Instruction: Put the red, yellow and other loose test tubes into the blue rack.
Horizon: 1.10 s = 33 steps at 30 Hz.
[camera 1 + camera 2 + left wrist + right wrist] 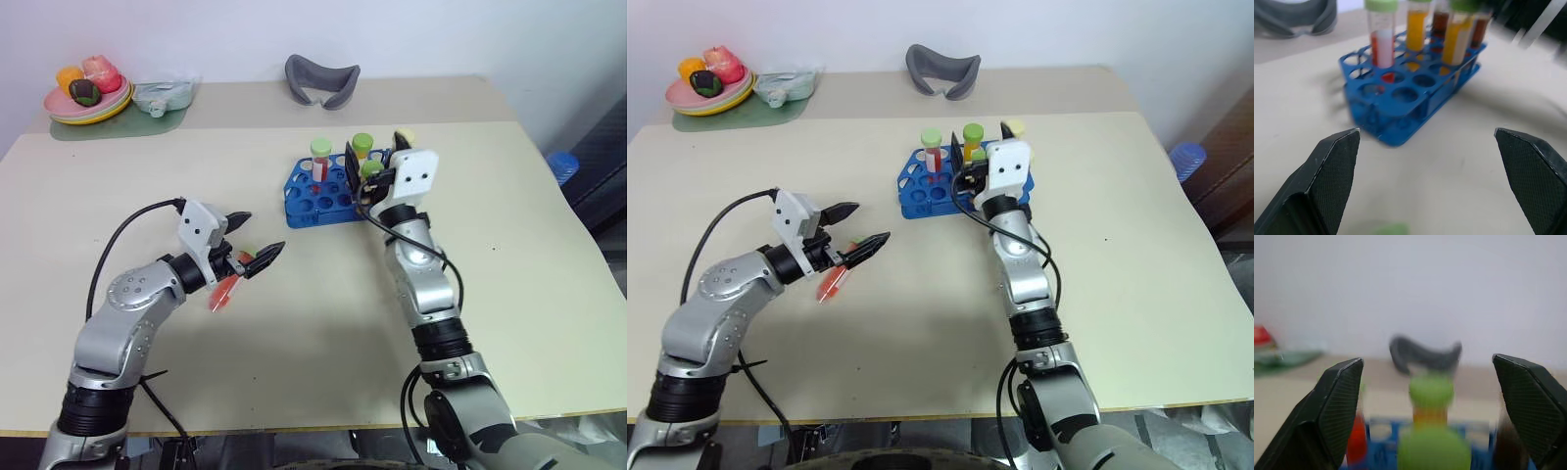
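I can see my left gripper pointing past the loose red tube (223,294) toward the rack, so I should pull it back, tip it down and grab the tube (229,285) below its cap.
The blue rack (312,204) stands mid-table and holds several upright test tubes, among them a red one with a pale-green cap (320,157) and a yellow one with a green cap (362,147). My right gripper (374,162) hovers open over the rack's right end. In the right wrist view a green-capped tube (1431,392) stands between and below its fingers (1337,404), which do not touch it. A loose red tube (224,292) lies on the table to the left. My left gripper (263,233) is open just above it, pointing towards the rack (1400,112).
A plate of toy fruit (88,93) on a green mat and a pale packet (162,96) sit at the far left corner. A grey curved object (321,80) lies at the back, behind the rack. A blue item (563,164) sits off the table's right edge.
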{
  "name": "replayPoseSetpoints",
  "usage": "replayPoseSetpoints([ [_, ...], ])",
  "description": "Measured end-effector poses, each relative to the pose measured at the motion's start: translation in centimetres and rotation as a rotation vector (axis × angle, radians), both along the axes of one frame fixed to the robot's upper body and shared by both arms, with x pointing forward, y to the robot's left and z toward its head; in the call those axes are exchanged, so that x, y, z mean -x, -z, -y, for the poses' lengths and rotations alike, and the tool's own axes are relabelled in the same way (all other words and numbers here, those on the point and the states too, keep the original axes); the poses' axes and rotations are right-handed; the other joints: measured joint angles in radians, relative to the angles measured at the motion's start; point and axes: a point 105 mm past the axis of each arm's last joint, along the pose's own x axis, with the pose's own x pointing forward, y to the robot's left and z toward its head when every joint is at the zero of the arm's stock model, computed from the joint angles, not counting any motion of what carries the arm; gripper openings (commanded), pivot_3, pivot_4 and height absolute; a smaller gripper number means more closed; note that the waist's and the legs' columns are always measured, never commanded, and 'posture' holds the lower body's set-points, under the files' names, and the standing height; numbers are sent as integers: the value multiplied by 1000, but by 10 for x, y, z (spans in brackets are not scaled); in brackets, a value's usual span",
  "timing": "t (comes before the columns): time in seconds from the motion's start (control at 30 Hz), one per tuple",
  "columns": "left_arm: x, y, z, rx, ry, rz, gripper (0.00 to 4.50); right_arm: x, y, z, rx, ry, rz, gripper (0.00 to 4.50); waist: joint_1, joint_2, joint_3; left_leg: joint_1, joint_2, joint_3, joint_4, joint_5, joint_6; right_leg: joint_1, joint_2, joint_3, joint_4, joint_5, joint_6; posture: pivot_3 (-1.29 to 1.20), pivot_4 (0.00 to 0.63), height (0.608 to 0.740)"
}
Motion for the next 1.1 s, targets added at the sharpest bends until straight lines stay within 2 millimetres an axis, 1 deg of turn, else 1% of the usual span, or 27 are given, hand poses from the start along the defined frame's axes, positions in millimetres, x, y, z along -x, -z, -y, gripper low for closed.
replayPoseSetpoints([
  [0.07,-6,-7,-7,-45,-57,-7,4500,9,-17,4,48,-36,44,4440,3,0,0,0,0,-1,0,0,0,0,0,0,0,0,0,0,150,740],
  [0.13,-12,-19,-12,-102,-115,-14,4500,17,-29,7,115,-97,59,4440,4,0,0,0,0,-1,1,0,0,1,0,-1,0,0,0,0,150,740],
  [0.2,-16,-31,-18,-180,-178,-39,4500,25,-35,11,204,-158,54,4440,3,0,0,0,-1,-1,1,0,0,1,0,-1,-1,0,0,0,150,740],
  [0.27,-19,-35,-22,-249,-231,-103,4500,32,-33,13,293,-221,27,4440,1,0,0,1,-1,-1,0,0,0,2,0,-1,0,0,0,0,150,740],
  [0.3,-19,-32,-22,-272,-241,-192,4500,38,-28,13,349,-268,0,4440,0,0,0,0,-1,-2,0,0,0,2,1,-1,0,0,0,0,150,740],
  [0.33,-17,-29,-22,-287,-242,-240,4500,41,-24,12,376,-299,-19,4440,-2,0,0,1,-1,-2,0,0,1,2,1,0,0,0,0,0,150,740],
  [0.37,-14,-22,-19,-342,-228,-332,4500,48,-16,11,420,-356,-59,4440,-2,-1,0,1,-1,-2,0,0,1,2,1,-1,0,0,0,0,150,740],
  [0.4,-8,-13,-19,-426,-217,-429,4500,58,-4,6,484,-439,-112,4440,-2,-1,1,0,-1,-2,0,-1,1,2,1,-1,0,0,0,0,150,740],
  [0.43,-3,-8,-23,-494,-222,-487,4500,70,9,3,540,-522,-165,4440,-2,-1,1,1,-1,-2,0,-1,1,2,1,0,-1,0,0,0,150,740],
  [0.53,3,-1,-29,-585,-213,-573,4500,100,36,-4,628,-717,-300,4440,-1,-1,1,1,-1,-2,0,-1,1,2,1,0,-1,0,0,0,150,740],
  [0.57,4,2,-28,-590,-200,-592,4500,108,40,-6,639,-763,-324,4440,0,-1,1,1,-1,-2,0,-1,1,2,1,0,-1,0,0,0,150,740],
  [0.63,5,8,-26,-598,-185,-628,4500,118,41,-10,650,-819,-339,4440,1,-1,1,1,-1,-2,2,-1,1,3,1,0,-1,0,0,0,150,740],
  [0.7,6,15,-25,-618,-178,-660,4500,123,41,-14,651,-847,-339,4440,2,-2,1,1,-1,-2,2,-1,1,3,1,0,-1,0,0,0,150,740],
  [0.8,5,21,-25,-622,-183,-694,4500,125,42,-16,642,-849,-347,4440,4,-2,1,1,-1,-2,2,-1,1,3,1,0,-1,0,0,0,150,740],
  [0.97,-6,18,-13,-582,-190,-698,4500,125,43,-18,615,-845,-353,4440,13,-3,2,0,-1,-2,3,-1,1,3,1,0,-1,0,0,0,150,740],
  [1.1,-10,26,-10,-575,-209,-726,4500,127,41,-21,606,-846,-338,4440,13,-3,2,0,-1,-2,3,-1,1,2,1,0,-1,0,0,0,150,740],
])
